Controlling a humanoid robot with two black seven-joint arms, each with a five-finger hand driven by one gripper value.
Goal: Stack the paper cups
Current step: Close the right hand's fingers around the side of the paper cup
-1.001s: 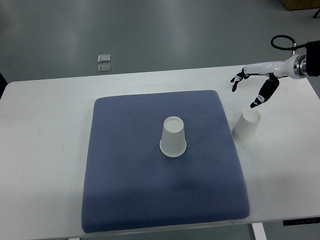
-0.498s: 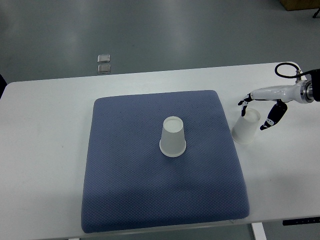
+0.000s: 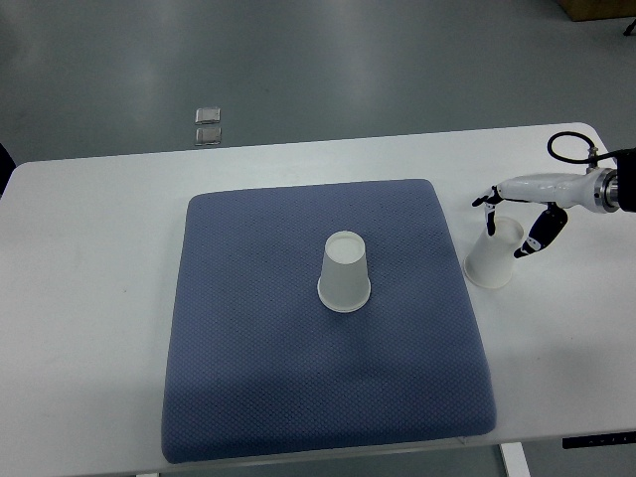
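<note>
The second cup's upper end (image 3: 505,230) is the only part between my right gripper's spread fingers, so next I back up and lower the fingers around the cup's sides (image 3: 480,250) before I lift it.
One white paper cup (image 3: 344,274) stands upside down in the middle of the blue mat (image 3: 258,378). A second white paper cup (image 3: 492,260) rests upside down on the white table (image 3: 89,298) just off the mat's right edge. My right hand (image 3: 509,221) comes in from the right edge and straddles the upper end of that second cup. Its dark-tipped fingers (image 3: 487,198) are on the far left side and the thumb on the right, spread, with no firm grasp visible. The left arm does not show.
Two small clear square objects (image 3: 207,125) lie on the grey floor beyond the table's far edge. A black cable loop (image 3: 568,141) sits above the right wrist. The table's right edge is close to the hand.
My right hand has come down and toward me from the far right of the table to the off-mat cup, ending with its fingers either side of the cup's top. The cup shifted slightly.
</note>
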